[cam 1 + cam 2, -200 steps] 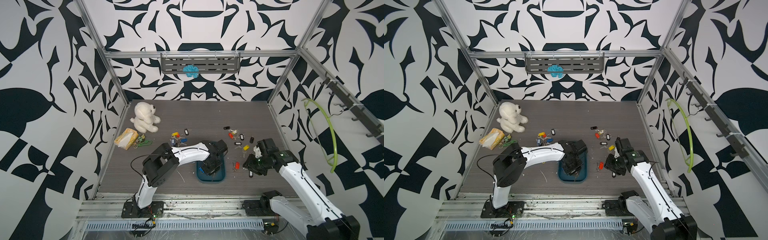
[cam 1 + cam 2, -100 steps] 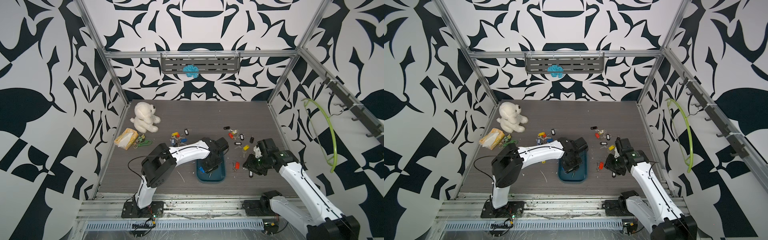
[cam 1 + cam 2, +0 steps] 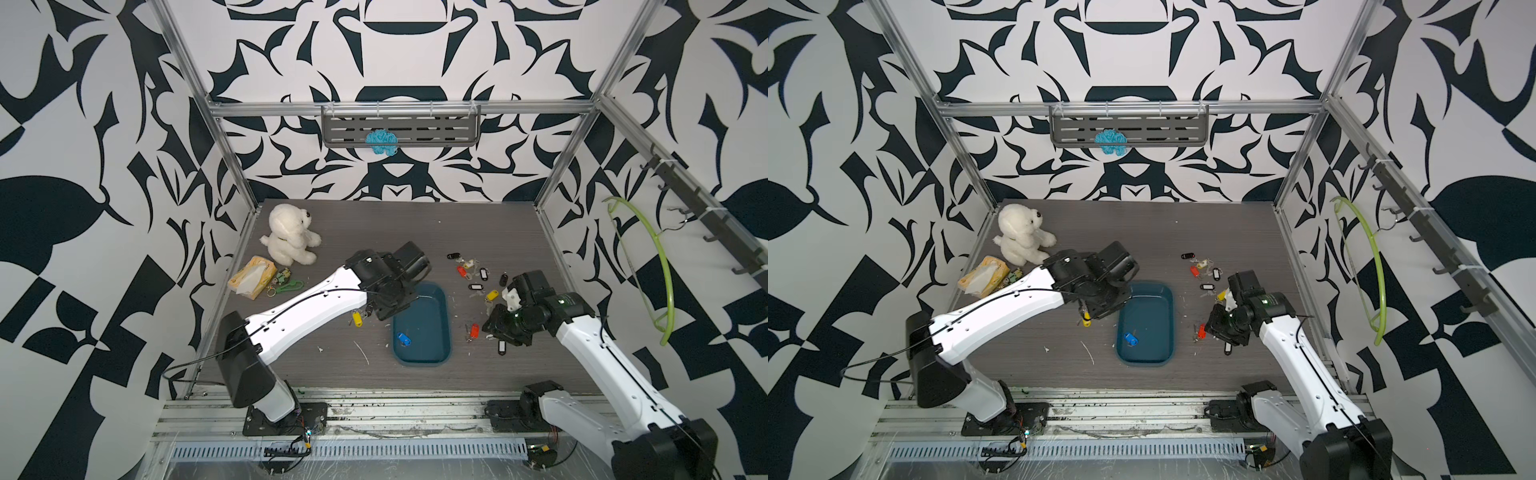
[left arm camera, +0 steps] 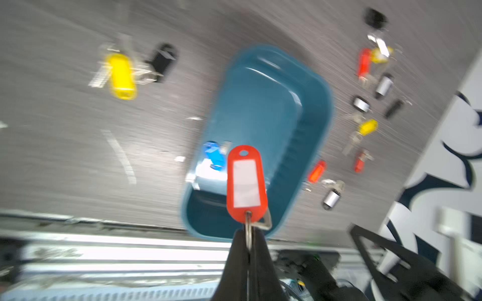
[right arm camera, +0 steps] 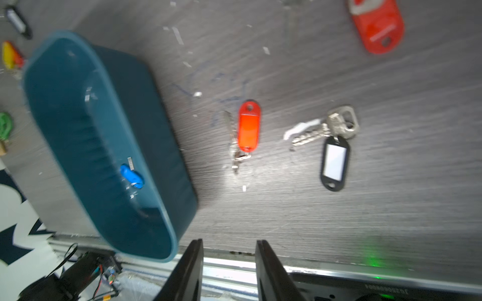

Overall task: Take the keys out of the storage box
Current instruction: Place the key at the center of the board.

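Note:
My left gripper should keep going to the open spot (image 3: 345, 329) beside the yellow-tagged key and let go of the red-tagged key (image 4: 246, 183) there, as it hangs clear above the storage box.
The storage box (image 3: 432, 320) (image 3: 1152, 320) is a shallow teal tray in the middle of the table. One blue-tagged key (image 3: 403, 338) (image 3: 1131, 339) (image 4: 213, 155) (image 5: 131, 176) lies inside it. My left gripper (image 4: 247, 234) (image 3: 376, 309) is shut on the ring of a red-tagged key (image 4: 246, 182), which hangs above the box's left side. My right gripper (image 5: 229, 245) (image 3: 496, 328) is open and holds nothing, right of the box. It hovers near a red-tagged key (image 5: 249, 126) (image 3: 473, 331) and a black-tagged key (image 5: 334, 163) (image 3: 501, 347) on the table.
Several more tagged keys (image 3: 469, 268) (image 3: 1202, 270) lie scattered behind the right gripper, and a yellow-tagged key (image 3: 356, 318) (image 4: 121, 75) lies left of the box. A white plush bear (image 3: 289, 235), a yellow tissue packet (image 3: 252, 276) and a green keychain (image 3: 286, 286) sit at the far left.
My left gripper has shut inside the box and risen leftward out of it with the red-tagged key. The right arm has barely moved.

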Controlling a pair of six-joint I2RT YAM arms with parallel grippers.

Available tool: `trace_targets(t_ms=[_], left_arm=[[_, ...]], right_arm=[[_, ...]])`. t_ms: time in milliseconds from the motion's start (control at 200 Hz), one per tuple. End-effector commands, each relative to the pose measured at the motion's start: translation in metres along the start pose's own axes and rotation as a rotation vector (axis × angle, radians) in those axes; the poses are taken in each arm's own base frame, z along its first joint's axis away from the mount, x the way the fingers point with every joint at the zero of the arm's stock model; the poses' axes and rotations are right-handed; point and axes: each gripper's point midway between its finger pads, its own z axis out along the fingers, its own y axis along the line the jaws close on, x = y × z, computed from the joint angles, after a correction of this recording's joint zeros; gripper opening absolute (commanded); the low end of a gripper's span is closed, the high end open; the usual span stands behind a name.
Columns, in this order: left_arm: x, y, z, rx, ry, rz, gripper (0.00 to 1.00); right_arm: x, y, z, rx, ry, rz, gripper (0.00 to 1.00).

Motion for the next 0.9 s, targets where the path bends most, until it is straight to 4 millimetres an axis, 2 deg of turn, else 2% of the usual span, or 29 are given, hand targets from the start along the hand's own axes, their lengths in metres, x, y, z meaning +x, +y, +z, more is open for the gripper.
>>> trace_targets(t_ms=[0,100,235,335,530,680,790,855,895], left_arm=[[-0.005,0.069,0.007,-0.157,0.011,-0.043,0.00],[-0.007,0.106,0.017,-0.174,0.039,-0.110,0.00],[-0.009,0.135,0.038,-0.168,0.104,-0.173,0.00],[-0.014,0.143,0.047,-0.163,0.139,-0.180,0.00],[-0.029,0.146,0.064,-0.158,0.192,-0.174,0.01],[-0.039,0.151,0.068,-0.150,0.196,-0.177,0.10],[-0.042,0.155,0.071,-0.146,0.202,-0.177,0.24],[-0.042,0.157,0.073,-0.147,0.204,-0.169,0.40],[-0.043,0.158,0.074,-0.143,0.209,-0.164,0.44]], right_arm=[[0.001,0.035,-0.014,-0.055,0.016,-0.118,0.42],[0.007,0.064,-0.011,-0.059,0.035,-0.198,0.43],[0.015,0.098,0.010,-0.081,0.081,-0.256,0.43],[0.022,0.114,0.029,-0.061,0.136,-0.278,0.44],[0.031,0.139,0.059,-0.003,0.182,-0.256,0.44],[0.032,0.144,0.082,0.028,0.183,-0.162,0.43],[0.037,0.146,0.097,0.078,0.194,-0.149,0.42],[0.043,0.143,0.107,0.141,0.215,-0.146,0.42],[0.047,0.144,0.113,0.166,0.228,-0.147,0.42]])
